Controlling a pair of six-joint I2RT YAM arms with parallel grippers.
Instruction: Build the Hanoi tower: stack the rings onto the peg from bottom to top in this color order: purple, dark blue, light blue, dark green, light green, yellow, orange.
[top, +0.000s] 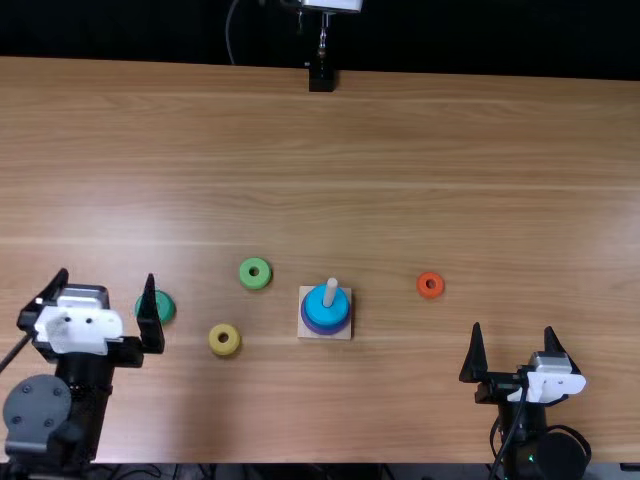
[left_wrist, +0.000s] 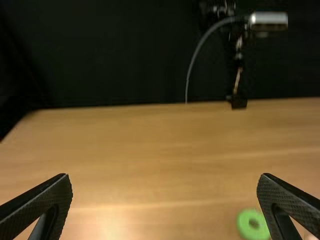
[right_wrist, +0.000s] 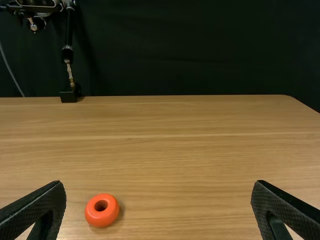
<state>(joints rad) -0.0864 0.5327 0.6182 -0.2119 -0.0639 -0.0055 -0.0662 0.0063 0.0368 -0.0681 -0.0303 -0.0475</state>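
Note:
I expect the dark green ring (top: 164, 306) to come to rest with the peg's tip still showing when I lower it, because the peg (top: 331, 291) sticks up well above the light blue ring.
In the top view my left gripper (top: 100, 300) stands open at the lower left, its right finger beside the dark green ring (top: 165, 306); my right gripper (top: 515, 352) is open at the lower right. The peg (top: 330, 290) rises from a square base (top: 343, 333), with the light blue ring (top: 322, 312) on top and darker blue-purple below. Light green ring (top: 264, 273), yellow ring (top: 233, 341) and orange ring (top: 439, 286) lie apart on the table. Wrist views show the light green ring (left_wrist: 245, 226) out beyond left gripper's right finger, and right gripper (right_wrist: 156, 212) near the orange ring (right_wrist: 111, 216).
The wooden table (top: 400, 150) extends to a dark curtain behind. A stand with a black foot (top: 321, 80) is at the table's far edge, and a grey cable (top: 229, 30) hangs beside it.

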